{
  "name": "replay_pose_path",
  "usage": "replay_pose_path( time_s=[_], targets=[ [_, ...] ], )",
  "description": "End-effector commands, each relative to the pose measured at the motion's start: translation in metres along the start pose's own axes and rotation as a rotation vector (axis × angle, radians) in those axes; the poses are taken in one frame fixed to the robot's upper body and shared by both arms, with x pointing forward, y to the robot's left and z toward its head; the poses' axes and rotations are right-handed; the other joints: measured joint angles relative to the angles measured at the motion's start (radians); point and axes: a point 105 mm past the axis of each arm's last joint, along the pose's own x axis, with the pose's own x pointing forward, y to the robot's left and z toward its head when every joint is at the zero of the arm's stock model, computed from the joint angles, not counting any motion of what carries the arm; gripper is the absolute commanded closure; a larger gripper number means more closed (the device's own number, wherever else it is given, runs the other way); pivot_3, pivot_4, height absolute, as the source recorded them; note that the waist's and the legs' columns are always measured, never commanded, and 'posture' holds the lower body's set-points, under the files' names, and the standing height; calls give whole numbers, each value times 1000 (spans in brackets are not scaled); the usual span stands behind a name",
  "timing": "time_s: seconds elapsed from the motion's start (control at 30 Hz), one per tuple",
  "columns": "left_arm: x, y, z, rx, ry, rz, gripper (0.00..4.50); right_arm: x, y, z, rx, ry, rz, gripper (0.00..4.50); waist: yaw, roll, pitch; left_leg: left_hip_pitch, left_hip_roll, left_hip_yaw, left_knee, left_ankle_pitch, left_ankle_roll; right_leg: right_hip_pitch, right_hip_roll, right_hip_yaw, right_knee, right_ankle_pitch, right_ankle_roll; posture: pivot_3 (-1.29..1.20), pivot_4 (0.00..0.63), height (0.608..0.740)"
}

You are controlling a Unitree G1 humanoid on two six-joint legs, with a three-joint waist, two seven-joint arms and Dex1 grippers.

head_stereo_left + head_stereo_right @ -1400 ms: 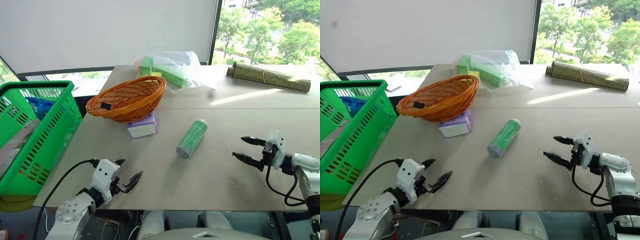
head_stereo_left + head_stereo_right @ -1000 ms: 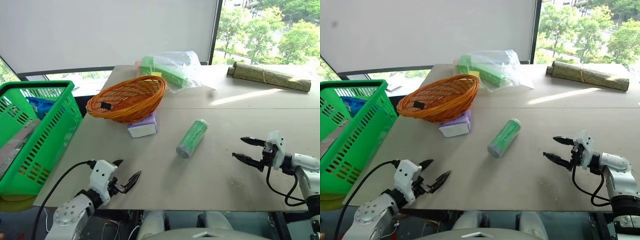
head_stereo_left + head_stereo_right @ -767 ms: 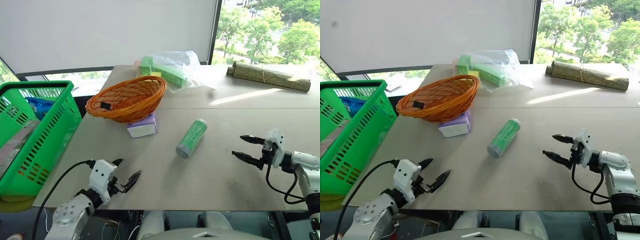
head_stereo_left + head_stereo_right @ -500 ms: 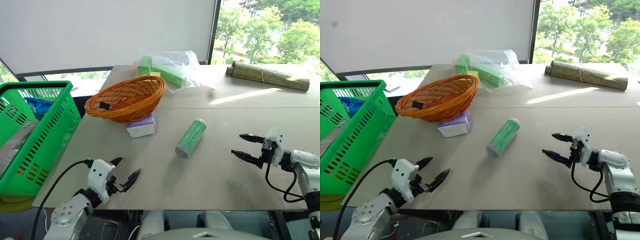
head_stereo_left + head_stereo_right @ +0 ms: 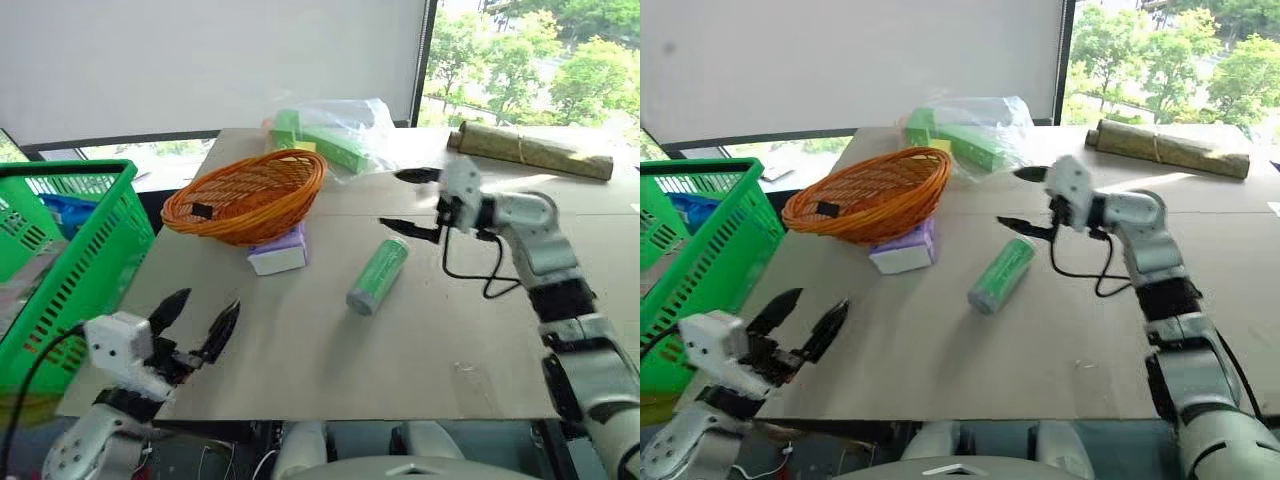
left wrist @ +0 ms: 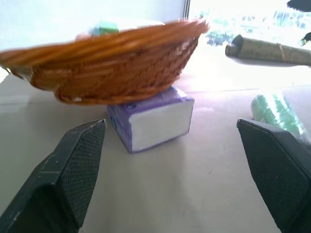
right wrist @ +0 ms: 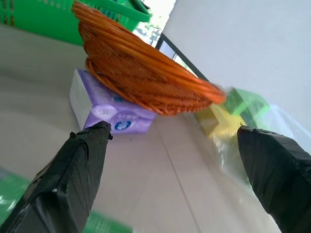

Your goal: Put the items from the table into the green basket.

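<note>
The orange wicker basket's raised rim hangs over the lavender tissue packet (image 5: pixel 281 252) and faces my right gripper, so I should keep reaching until its open fingers straddle that rim (image 5: pixel 314 186).
A lavender tissue packet (image 5: pixel 278 253) lies on the table (image 5: pixel 420 340), tucked partly under the rim of an orange wicker basket. To its right a slim light-green can (image 5: pixel 378 275) lies on its side. The green basket (image 5: pixel 75 265) stands off the table's left edge. My right gripper (image 5: pixel 392 198) hovers open and empty above the can's far end, pointing left. My left gripper (image 5: pixel 205 305) is open and empty at the table's near left corner, facing the packet (image 6: pixel 150 119) and the can (image 6: pixel 279 114).
The orange wicker basket (image 5: pixel 245 195) sits at the table's left middle. Behind it lies a clear bag of green and yellow blocks (image 5: pixel 335 130). A rolled mat (image 5: pixel 530 152) lies at the far right. A black cable hangs from my right wrist.
My right gripper swung up and to the left from the table's near right side to above the can's far end. My left gripper rose at the near left corner. Both stayed open.
</note>
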Motion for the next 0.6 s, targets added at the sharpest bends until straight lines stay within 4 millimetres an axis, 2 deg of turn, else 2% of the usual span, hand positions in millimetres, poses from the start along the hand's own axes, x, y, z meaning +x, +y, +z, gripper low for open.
replay_pose_path(
  time_s=[0.03,0.2,0.3,0.47,0.6],
  targets=[
    [-8,-9,28,38,-82,-34,74,28,-7,19,-145,8,56,0,18,-1,0,0,0,0,0,0,0,0,-1,0,0,0,0,127,0,740],
    [-18,-12,35,26,-64,-45,74,61,4,36,-247,-6,229,0,50,-3,0,-1,-1,0,0,0,0,0,-2,-1,-1,-2,-3,178,0,740],
    [-24,-19,34,31,-27,-65,74,76,10,35,-238,19,301,0,51,-6,0,-1,-2,1,0,0,0,0,-3,-1,-1,-2,-4,202,0,740],
    [-29,-25,30,31,-10,-47,74,96,8,32,-245,74,303,0,59,-6,1,-1,-1,1,0,0,-1,0,-3,-1,-1,-2,-4,256,0,740],
    [-29,-28,34,41,-37,-23,74,106,7,28,-310,135,305,0,74,-6,2,-1,-1,1,-1,0,-1,-2,-3,-1,-1,-3,-4,269,0,740]
  ],
)
